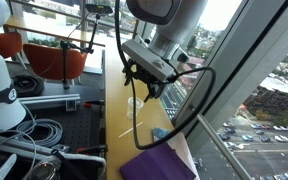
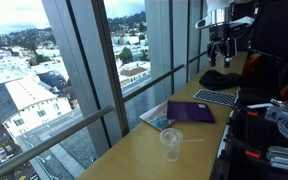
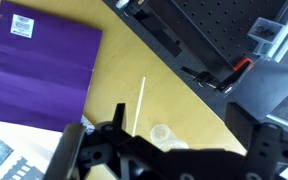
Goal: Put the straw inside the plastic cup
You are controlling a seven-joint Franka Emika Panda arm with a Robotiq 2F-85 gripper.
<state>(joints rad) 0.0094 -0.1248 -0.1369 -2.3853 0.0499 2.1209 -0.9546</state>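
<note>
My gripper should keep going down and close across the straw (image 2: 193, 140). I see the straw lying clear (image 3: 139, 103) of the plastic cup and crosswise to my open fingers.
The straw (image 3: 139, 104) is thin and whitish and lies flat on the wooden table beside the plastic cup (image 3: 164, 134). The cup is clear and stands upright, seen from above in the wrist view. In an exterior view the cup (image 2: 171, 143) stands near the table's front with the straw (image 2: 190, 140) next to it. My gripper (image 3: 180, 122) hangs high above both, open, with nothing between its fingers. It also shows in both exterior views, well above the table (image 1: 138, 73) (image 2: 219, 50).
A purple folder (image 3: 44, 75) lies on printed paper near the straw, with a small light-blue object (image 2: 165, 123) at its edge. A keyboard (image 2: 216, 97) lies further along. The window glass borders one long side of the table; a black perforated board (image 3: 224, 30) with cables borders the other.
</note>
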